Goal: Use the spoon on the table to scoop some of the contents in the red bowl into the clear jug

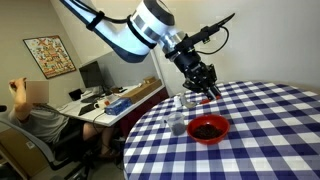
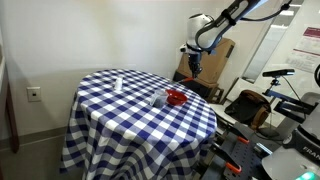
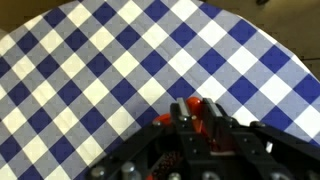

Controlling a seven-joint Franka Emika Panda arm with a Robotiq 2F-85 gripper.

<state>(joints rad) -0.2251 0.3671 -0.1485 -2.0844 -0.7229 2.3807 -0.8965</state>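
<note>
Next, my gripper tilts up to dip the spoon into the contents, because it points down with the spoon's handle flat above the red bowl.
The red bowl sits on the checkered table and holds a heap of dark brownish-red contents. The clear jug stands right beside it. Both show in the other exterior view, bowl and jug. My gripper hangs just above the bowl's far rim, shut on the red-orange handle of the spoon. In the wrist view the gripper hides most of the bowl; some contents peek out beneath it. The spoon's metal bowl is hidden.
A small white object stands on the table away from the bowl. A cluttered office desk with a monitor and a seated person lies beyond the table. Chairs and equipment stand on another side.
</note>
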